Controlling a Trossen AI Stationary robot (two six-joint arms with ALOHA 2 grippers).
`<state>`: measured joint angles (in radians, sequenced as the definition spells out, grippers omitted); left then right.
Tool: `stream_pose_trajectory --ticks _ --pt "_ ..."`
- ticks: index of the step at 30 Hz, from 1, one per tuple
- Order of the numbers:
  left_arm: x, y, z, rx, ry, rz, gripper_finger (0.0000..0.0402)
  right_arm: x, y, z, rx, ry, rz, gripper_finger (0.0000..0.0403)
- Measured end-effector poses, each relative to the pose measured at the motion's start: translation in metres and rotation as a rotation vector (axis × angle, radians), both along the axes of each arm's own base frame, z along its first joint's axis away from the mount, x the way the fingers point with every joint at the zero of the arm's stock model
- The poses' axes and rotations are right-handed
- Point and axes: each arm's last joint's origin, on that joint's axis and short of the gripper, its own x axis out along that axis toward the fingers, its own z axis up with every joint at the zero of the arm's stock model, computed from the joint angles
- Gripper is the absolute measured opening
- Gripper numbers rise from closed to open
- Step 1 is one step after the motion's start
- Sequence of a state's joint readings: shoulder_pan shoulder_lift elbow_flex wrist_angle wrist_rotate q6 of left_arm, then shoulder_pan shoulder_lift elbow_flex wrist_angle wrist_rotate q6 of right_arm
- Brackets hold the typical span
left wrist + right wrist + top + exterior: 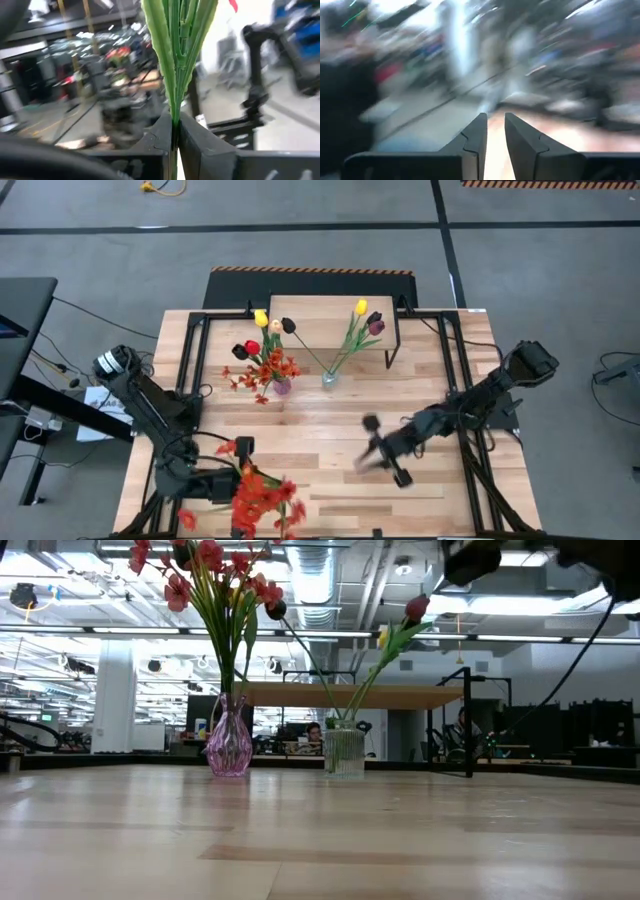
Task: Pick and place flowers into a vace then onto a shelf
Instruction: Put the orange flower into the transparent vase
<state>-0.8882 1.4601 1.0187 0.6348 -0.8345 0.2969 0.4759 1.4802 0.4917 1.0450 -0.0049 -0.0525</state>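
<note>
The robot's left gripper is holding the orange-red spray flowers far away from the clear glass vase, so the empty right gripper should open and take over the green stems.
A bunch of orange-red spray flowers is near the table's near left corner, with my left gripper shut on its green stems. My right gripper hovers over the table's right middle, its fingers a little apart with nothing between them. A purple vase holding tulips and sprays and a clear glass vase holding a yellow and a maroon tulip stand on the table, in front of the shelf. My left gripper pinches the bundle of green stems between its two fingers. The stems and long leaves run on past the fingertips, and the blossoms spread beyond them toward the table's near edge. Whether the blossoms touch the tabletop cannot be told.
The shelf stands at the table's far edge on thin black legs, behind both vases. Bare planks lie across the table's middle and near right. Black frame rails run along the left and right edges.
</note>
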Motion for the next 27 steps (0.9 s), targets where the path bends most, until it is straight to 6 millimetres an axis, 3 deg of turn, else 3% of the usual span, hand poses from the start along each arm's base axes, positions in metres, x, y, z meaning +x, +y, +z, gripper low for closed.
stream_pose_trajectory --ticks 4,10,14,22,27 --pt "-0.002 0.008 -0.039 -0.057 -0.091 -0.059 0.0000 -0.007 -0.013 0.001 0.159 -0.176 -0.238 0.0061" --pt "-0.001 0.006 -0.076 -0.052 -0.146 -0.071 0.0000 0.005 -0.012 -0.002 0.244 -0.231 -0.219 0.0061" --pt "0.007 0.000 -0.069 -0.023 -0.121 -0.045 0.0000 0.025 -0.006 0.007 0.251 -0.254 -0.211 0.0061" --pt "0.015 -0.008 -0.070 0.043 0.006 0.017 0.0007 0.067 0.020 0.006 0.112 -0.113 -0.181 0.0061" --pt "0.013 -0.008 -0.071 0.041 0.014 0.045 0.0013 0.076 0.037 0.014 0.031 -0.090 -0.157 0.0062"
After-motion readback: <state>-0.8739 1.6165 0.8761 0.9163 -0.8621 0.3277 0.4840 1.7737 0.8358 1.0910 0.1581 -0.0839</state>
